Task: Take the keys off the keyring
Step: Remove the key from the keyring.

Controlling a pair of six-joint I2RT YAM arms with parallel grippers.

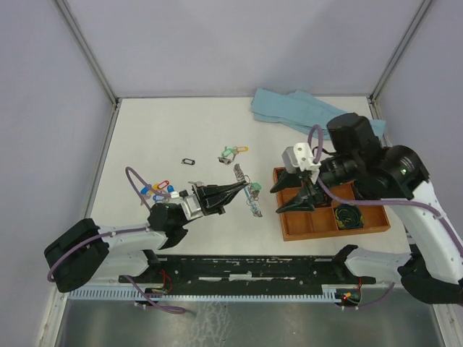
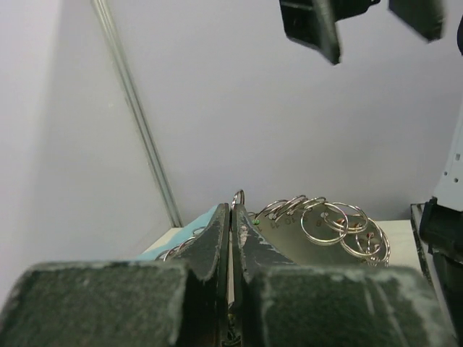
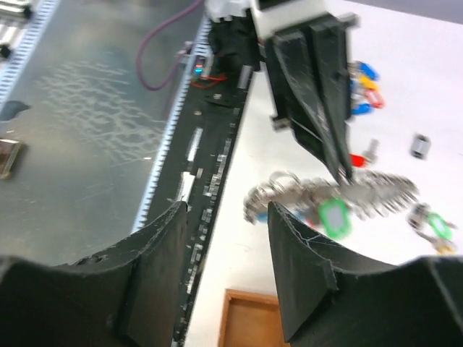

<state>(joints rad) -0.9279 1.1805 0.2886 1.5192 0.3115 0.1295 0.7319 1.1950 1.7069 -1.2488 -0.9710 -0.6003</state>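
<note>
The green-tagged key [image 1: 255, 187] is hanging below the keyring, away from the fingers of my right gripper, so next my left gripper tips down and brings the pinched loop [image 1: 247, 179] to those fingers.
My left gripper [image 1: 241, 187] is shut on the keyring [image 1: 254, 204], pinching one wire loop at its fingertips [image 2: 231, 210]. The ring hangs well above the table, its silvery split rings [image 2: 327, 219] fanning out to the right. A green-tagged key [image 1: 255, 189] still hangs on it [image 3: 334, 217]. My right gripper [image 1: 293, 199] hovers over the left end of the wooden tray [image 1: 289, 233]. It stands open [image 3: 226, 210] with nothing between its fingers, a short way from the ring [image 3: 318, 194]. Loose keys with red, blue and yellow tags [image 1: 159, 189] lie to the left, and a green and yellow pair [image 1: 233, 152] lies farther back.
The tray holds a rolled dark patterned cloth [image 1: 349, 217] in a right-hand compartment. A small black tag frame [image 1: 189, 161] lies on the table behind my left arm. A blue cloth [image 1: 296, 108] is bunched at the back right. White walls enclose the table.
</note>
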